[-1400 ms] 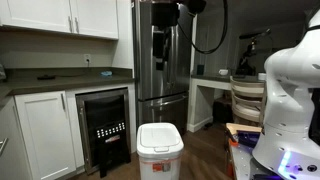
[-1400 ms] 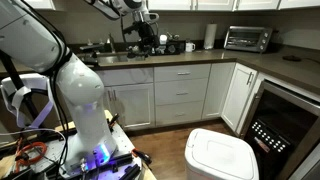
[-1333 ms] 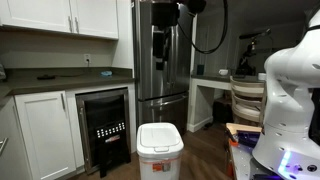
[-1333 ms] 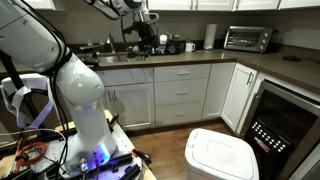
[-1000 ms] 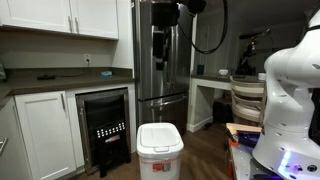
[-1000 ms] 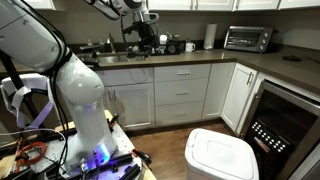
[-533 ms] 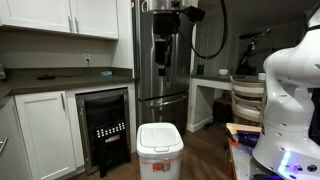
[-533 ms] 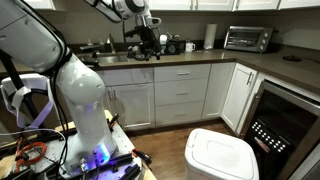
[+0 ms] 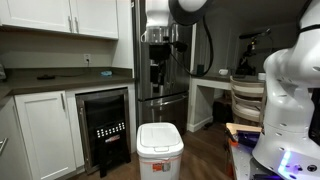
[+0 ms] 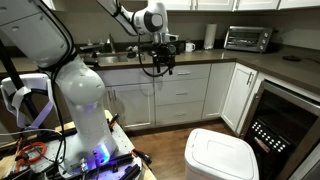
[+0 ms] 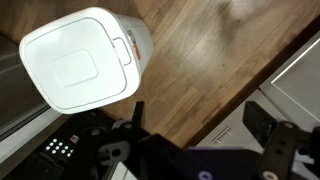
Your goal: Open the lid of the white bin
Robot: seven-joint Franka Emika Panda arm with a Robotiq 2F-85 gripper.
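Note:
The shut lid's tab edge lies free with open space above it. The robot's gripper keeps going down toward the tab while closing its fingers, until they touch the tab.
The white bin stands on the floor in front of the steel fridge, with an orange-red label on its front. Its flat white lid lies shut. Both also show in an exterior view, bin and lid, and from above in the wrist view, lid and bin body. My gripper hangs high above the bin, empty, also seen in an exterior view. In the wrist view its fingers stand wide apart, open, with the lid to the upper left.
A black wine cooler sits under the counter next to the bin, also in an exterior view. White cabinets line the counter, with a toaster oven on top. A chair stands by the desk. Wood floor surrounds the bin.
The arm has swung down and away from the upper cabinets. The gripper now hangs lower, nearer above the bin. The lid stays shut.

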